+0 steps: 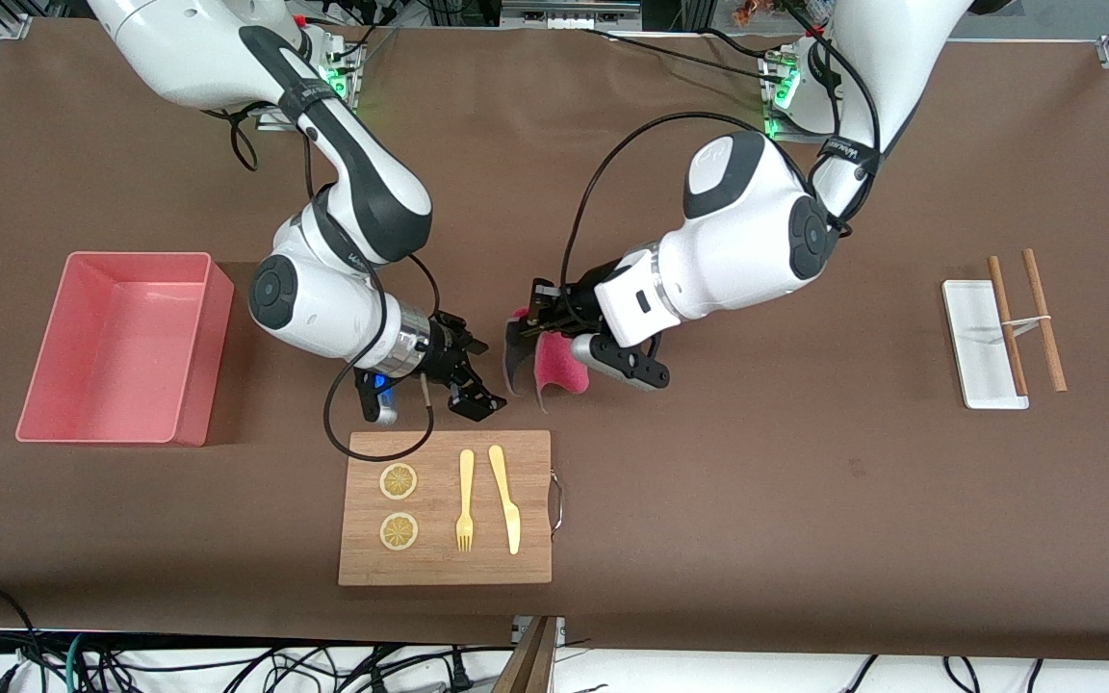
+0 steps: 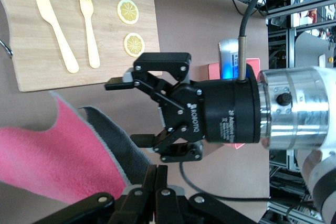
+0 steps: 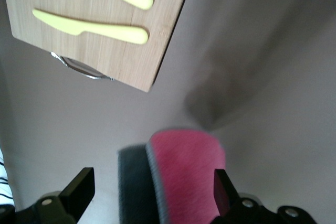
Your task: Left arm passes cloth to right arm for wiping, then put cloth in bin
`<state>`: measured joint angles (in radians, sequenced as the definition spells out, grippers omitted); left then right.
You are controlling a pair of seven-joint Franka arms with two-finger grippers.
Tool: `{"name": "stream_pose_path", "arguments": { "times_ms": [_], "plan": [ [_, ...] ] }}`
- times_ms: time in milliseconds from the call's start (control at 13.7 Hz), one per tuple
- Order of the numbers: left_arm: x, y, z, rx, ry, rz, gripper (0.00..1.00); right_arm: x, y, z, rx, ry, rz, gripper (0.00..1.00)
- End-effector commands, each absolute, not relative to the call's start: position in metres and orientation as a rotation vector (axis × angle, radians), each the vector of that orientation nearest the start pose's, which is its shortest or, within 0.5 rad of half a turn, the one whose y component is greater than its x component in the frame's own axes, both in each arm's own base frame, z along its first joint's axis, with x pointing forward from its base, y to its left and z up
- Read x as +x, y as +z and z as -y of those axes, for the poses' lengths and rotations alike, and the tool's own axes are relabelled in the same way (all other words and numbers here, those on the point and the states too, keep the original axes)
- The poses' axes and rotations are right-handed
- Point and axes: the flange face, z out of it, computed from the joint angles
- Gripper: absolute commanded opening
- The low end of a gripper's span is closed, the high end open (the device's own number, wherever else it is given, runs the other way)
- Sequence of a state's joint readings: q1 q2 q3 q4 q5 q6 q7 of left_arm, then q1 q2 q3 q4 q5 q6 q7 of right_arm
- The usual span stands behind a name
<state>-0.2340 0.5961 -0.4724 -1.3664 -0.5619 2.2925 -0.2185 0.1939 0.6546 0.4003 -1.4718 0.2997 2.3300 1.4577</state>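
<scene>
The magenta-red cloth [image 1: 561,359] will drag behind and fold over itself when I wipe with my right gripper, because the loose lower edge [image 1: 547,391] hangs down in a curve.
My left gripper [image 1: 528,332] is shut on the top edge of the magenta-red cloth [image 1: 560,372], which hangs folded over the brown table with its grey underside showing. In the left wrist view its fingers [image 2: 161,170] are pressed together and the cloth [image 2: 52,161] droops beside them. My right gripper [image 1: 479,377] is open and empty, level with the cloth and a short gap from it, on the side toward the right arm's end. It also shows in the left wrist view [image 2: 128,111]. In the right wrist view the cloth [image 3: 186,171] lies between its spread fingers [image 3: 151,184], apart from them. The pink bin [image 1: 136,256] stands empty toward the right arm's end.
A wooden cutting board [image 1: 535,539] lies nearer to the front camera than both grippers, bearing a yellow fork [image 1: 465,500], a knife [image 1: 506,499] and two lemon slices [image 1: 399,481]. A white rack [image 1: 973,327] with two thick wooden bars [image 1: 1045,322] sits toward the left arm's end.
</scene>
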Motion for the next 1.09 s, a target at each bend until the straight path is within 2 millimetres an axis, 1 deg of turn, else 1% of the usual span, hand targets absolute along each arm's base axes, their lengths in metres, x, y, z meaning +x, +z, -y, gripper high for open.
{"name": "stream_pose_path", "arguments": {
  "times_ms": [0, 73, 146, 291, 364, 583, 802, 874, 947, 1020],
  "plan": [
    [0.610, 0.452, 0.437, 2.306, 0.001, 0.023, 0.00, 0.627, 0.337, -0.387, -2.232, 0.422, -1.448, 0.98],
    [0.608, 0.453, 0.439, 2.306, 0.000, 0.025, 0.00, 0.623, 0.334, -0.389, -2.245, 0.432, -1.442, 0.77],
    [0.604, 0.453, 0.445, 2.306, -0.011, 0.023, 0.00, 0.622, 0.333, -0.389, -2.256, 0.435, -1.432, 0.50],
    [0.601, 0.452, 0.449, 2.306, -0.018, 0.017, 0.00, 0.622, 0.335, -0.388, -2.264, 0.429, -1.420, 0.23],
    [0.601, 0.454, 0.449, 2.305, -0.014, 0.017, 0.00, 0.623, 0.335, -0.385, -2.264, 0.433, -1.425, 0.18],
    [0.604, 0.452, 0.447, 2.304, -0.004, 0.008, 0.00, 0.631, 0.346, -0.375, -2.237, 0.413, -1.442, 0.20],
    [0.604, 0.452, 0.447, 2.304, -0.004, 0.008, 0.00, 0.636, 0.354, -0.367, -2.228, 0.399, -1.450, 0.21],
    [0.604, 0.452, 0.446, 2.304, -0.003, 0.006, 0.00, 0.636, 0.356, -0.364, -2.238, 0.400, -1.443, 0.16],
    [0.604, 0.452, 0.446, 2.304, -0.003, 0.006, 0.00, 0.637, 0.356, -0.362, -2.245, 0.401, -1.443, 0.00],
    [0.605, 0.453, 0.445, 2.304, -0.001, 0.005, 0.00, 0.637, 0.357, -0.362, -2.247, 0.396, -1.441, 0.00]
  ]
}}
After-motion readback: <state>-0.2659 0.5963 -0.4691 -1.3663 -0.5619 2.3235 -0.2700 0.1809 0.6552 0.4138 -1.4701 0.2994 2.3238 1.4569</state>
